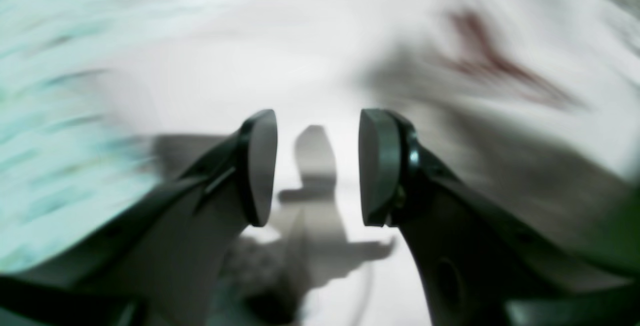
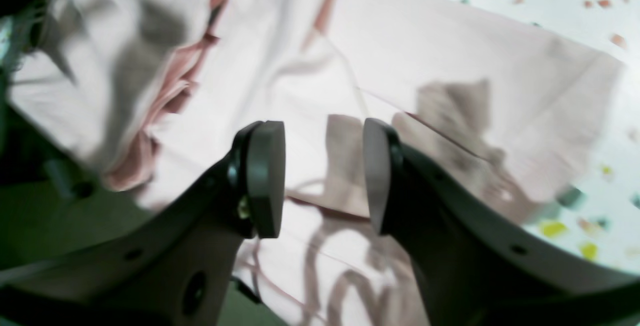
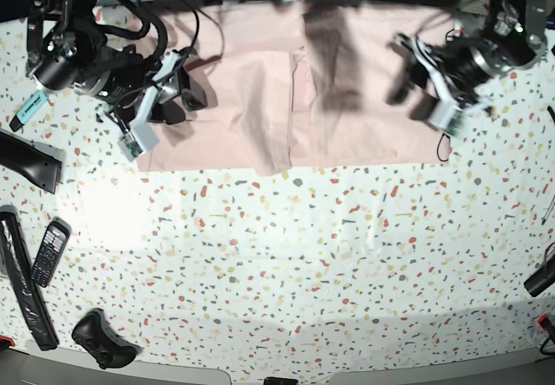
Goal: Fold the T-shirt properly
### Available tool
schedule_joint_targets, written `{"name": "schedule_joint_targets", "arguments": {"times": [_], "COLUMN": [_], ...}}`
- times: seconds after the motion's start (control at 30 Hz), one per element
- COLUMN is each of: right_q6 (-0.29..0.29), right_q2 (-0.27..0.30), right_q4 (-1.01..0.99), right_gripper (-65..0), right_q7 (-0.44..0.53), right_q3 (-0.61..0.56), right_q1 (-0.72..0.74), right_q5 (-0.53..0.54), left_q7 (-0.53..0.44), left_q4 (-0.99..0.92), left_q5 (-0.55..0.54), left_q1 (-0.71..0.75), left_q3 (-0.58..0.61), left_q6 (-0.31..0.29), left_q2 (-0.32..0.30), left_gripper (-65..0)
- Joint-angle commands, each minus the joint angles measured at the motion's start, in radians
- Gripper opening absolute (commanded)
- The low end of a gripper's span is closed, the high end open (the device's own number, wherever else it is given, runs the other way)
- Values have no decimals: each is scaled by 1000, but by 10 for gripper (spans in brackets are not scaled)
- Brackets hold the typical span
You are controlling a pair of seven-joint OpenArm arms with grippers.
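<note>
A black curve (image 3: 444, 147) sticks out at the corner of the T-shirt (image 3: 234, 99). I should expect black lettering hidden underneath to show when I fold it over.
The pale pink T-shirt (image 3: 251, 81) lies partly folded along the table's far edge, plain side up, with a bit of black print showing at its right edge. My right gripper (image 3: 178, 99) is open above its left end; in the right wrist view the open jaws (image 2: 324, 176) hover over wrinkled pink cloth (image 2: 425, 50) and hold nothing. My left gripper (image 3: 409, 90) is motion-blurred over the shirt's right end. In the left wrist view it (image 1: 317, 166) is open and empty above a blurred pale surface.
The speckled terrazzo table (image 3: 303, 255) fills the near side. At its left edge lie a teal marker (image 3: 30, 109), a black bar (image 3: 30, 161), a phone (image 3: 50, 251), a long black strip (image 3: 22, 281) and a black controller (image 3: 102, 337). Cables hang at the back left.
</note>
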Motion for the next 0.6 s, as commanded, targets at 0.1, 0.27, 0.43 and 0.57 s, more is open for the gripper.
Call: {"name": "schedule_joint_targets", "arguments": {"times": [0.1,0.27,0.43,0.57], "right_q6": [-45,-53,-51,-50], "right_q2": [9,9,9,9], "right_q4": [14,-25,-90,-181], "right_gripper": [-400,-400,-400,-400], "right_q7": [15,1,-61,-64], "right_q3": [42,169,260,258], "right_q1": [8,8,8,16], "right_q5": [-31,13,68,64], "left_q7": [-105,-146,-157,-157], "left_q4": [14,-43,-201,-283], "left_q5": [42,42,40,37], "left_q1": [-3,-12,-52,-78], "left_q3": [-100,-167,-169,-169], "left_q6": [114,123,114,62], "left_q2": [-9,-13,-14,-14], "left_gripper": [-392,-392,-392,-392]}}
